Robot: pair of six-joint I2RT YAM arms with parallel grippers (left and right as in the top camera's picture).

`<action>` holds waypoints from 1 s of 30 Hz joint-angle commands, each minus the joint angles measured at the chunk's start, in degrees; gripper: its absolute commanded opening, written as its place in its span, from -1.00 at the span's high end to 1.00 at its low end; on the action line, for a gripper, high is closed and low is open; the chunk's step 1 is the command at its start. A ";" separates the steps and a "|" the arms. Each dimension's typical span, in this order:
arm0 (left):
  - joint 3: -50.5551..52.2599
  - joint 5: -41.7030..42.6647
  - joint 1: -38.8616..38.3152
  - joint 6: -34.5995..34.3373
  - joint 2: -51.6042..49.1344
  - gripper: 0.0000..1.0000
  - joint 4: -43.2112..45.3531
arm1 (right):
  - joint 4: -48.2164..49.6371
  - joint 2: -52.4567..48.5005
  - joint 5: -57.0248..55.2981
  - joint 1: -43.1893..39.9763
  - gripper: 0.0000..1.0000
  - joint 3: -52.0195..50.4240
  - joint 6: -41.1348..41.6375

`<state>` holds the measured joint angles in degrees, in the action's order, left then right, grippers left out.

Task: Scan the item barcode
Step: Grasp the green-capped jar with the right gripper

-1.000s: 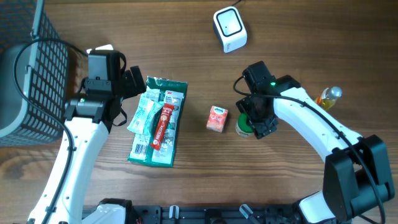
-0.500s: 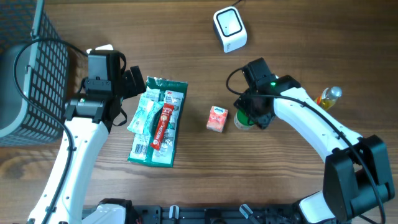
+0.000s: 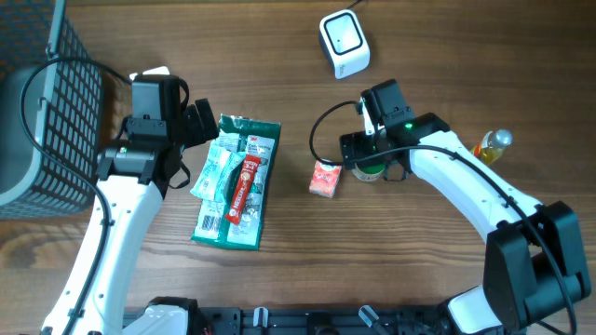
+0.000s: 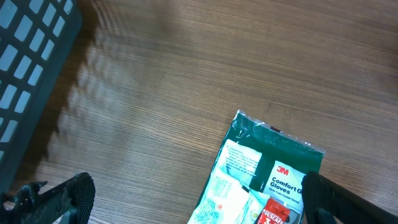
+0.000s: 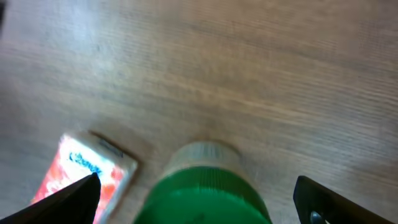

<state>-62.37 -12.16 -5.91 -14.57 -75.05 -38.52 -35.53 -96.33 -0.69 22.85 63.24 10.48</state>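
Observation:
The red and white box (image 3: 325,179) beside the jar sits under my right gripper's finger, so I should turn the gripper clear of it before grasping the jar (image 3: 370,171).
A small jar with a green lid (image 5: 205,193) stands on the wood between the wide-spread fingers of my right gripper (image 5: 199,202), with a gap on each side. From above, the right gripper (image 3: 372,160) covers most of the jar (image 3: 366,174). A small red and white box (image 3: 325,178) lies just left of it, also in the right wrist view (image 5: 87,171). The white scanner (image 3: 345,42) sits at the far middle. My left gripper (image 3: 200,121) hangs open over the top of a green glove packet (image 3: 237,181), nothing between its fingers (image 4: 62,196).
A dark plastic basket (image 3: 47,121) stands at the far left. A yellow bottle (image 3: 491,144) lies at the right, beside my right arm. White sachets and a red coffee stick (image 3: 244,186) rest on the glove packet.
My right gripper has swung toward the far side and spread its fingers wider around the green-lidded jar, which has shifted slightly with it. The left arm has not moved.

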 commanded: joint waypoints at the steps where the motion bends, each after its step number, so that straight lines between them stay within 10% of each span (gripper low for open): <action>1: -0.66 -0.33 0.24 -0.90 0.15 -1.00 0.17 | 1.11 -0.48 -0.13 0.28 -1.00 -0.37 9.84; 7: -0.66 -0.33 0.24 -0.90 0.15 -1.00 0.17 | -3.76 -0.48 1.95 0.35 -0.99 -0.37 12.55; 21: -0.66 -0.33 0.24 -0.90 0.15 -1.00 0.17 | -5.73 -0.63 -1.03 0.35 -0.22 -0.37 8.70; 30: -0.66 -0.33 0.24 -0.90 0.15 -1.00 0.17 | -12.55 -0.52 -0.59 0.35 -0.32 -0.35 0.28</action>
<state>-62.37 -12.16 -5.91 -14.57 -75.05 -38.52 -46.00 -96.09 -0.69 22.85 63.75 13.28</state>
